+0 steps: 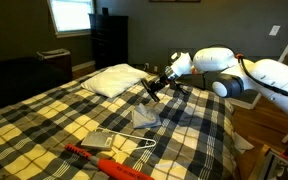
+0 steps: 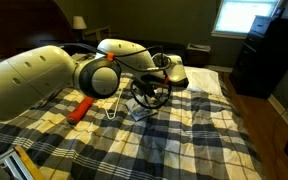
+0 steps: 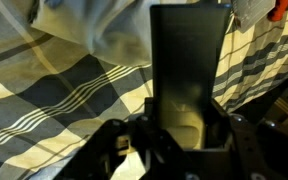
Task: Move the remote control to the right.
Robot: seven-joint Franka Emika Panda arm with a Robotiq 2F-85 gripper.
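My gripper keeps lowering the remote control (image 1: 150,92) a little and will then let go above the cloth, so that it drops onto it, because the remote control is hanging over the pale cloth (image 1: 144,117), clear of the hanger.
My gripper (image 3: 187,118) is shut on the remote control (image 3: 187,55), a slim near-black bar that sticks out from between the jaws in the wrist view. In both exterior views the gripper (image 1: 154,88) (image 2: 149,92) hangs a little above the plaid bed cover, over its middle. The remote (image 1: 150,92) shows there only as a dark shape at the fingertips. A pale crumpled cloth (image 1: 144,118) lies on the cover just below the gripper.
A long red-orange tool (image 1: 109,162) (image 2: 81,108), a flat light-grey slab (image 1: 102,140) and a white hanger (image 1: 139,150) lie on the plaid cover (image 1: 44,120). A white pillow (image 1: 117,80) lies at the far end. A dark dresser (image 1: 109,40) stands by the wall.
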